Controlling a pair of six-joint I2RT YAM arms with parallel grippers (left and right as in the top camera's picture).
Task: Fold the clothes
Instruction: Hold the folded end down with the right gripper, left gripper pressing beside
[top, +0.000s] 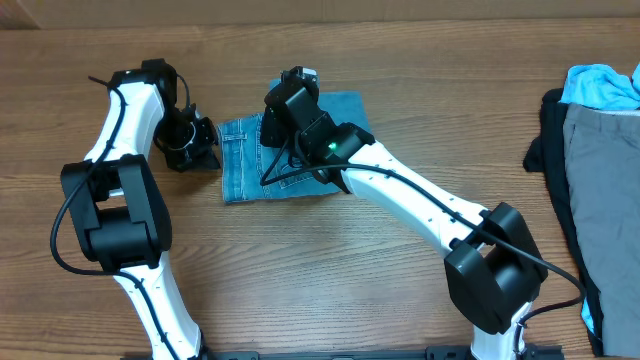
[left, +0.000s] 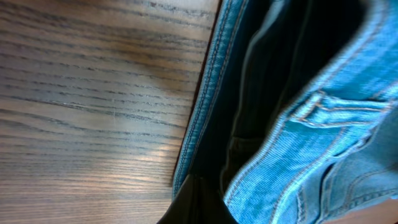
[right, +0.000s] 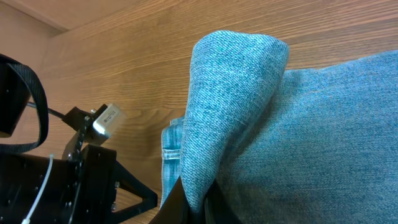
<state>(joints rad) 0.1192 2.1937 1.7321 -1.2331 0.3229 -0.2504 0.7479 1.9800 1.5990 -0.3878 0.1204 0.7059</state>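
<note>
The folded upper layer ends short of the waistband (top: 236, 161) at my left gripper, so that gripper should leave the waistband and pinch the upper layer's raised edge (top: 269, 130).
The clothes in hand are faded light-blue jeans (top: 340, 125), folded into a compact rectangle at the table's middle. My right gripper (top: 285, 108) hangs over their far left part, shut on a pinched-up ridge of denim (right: 230, 93) that rises from between its dark fingertips (right: 177, 208). My left gripper (top: 212, 140) is at the jeans' left edge. In the left wrist view its dark fingers (left: 199, 205) are shut at the stitched waistband (left: 292, 149), which lifts off the lower denim layer (left: 205, 93) over a dark gap.
A pile of other garments lies at the table's right edge: sky-blue (top: 603, 85), grey (top: 605, 190) and black (top: 555, 150). The left arm's black gripper body (right: 74, 180) stands close beside the right gripper. Bare wood (top: 330, 260) lies in front of the jeans.
</note>
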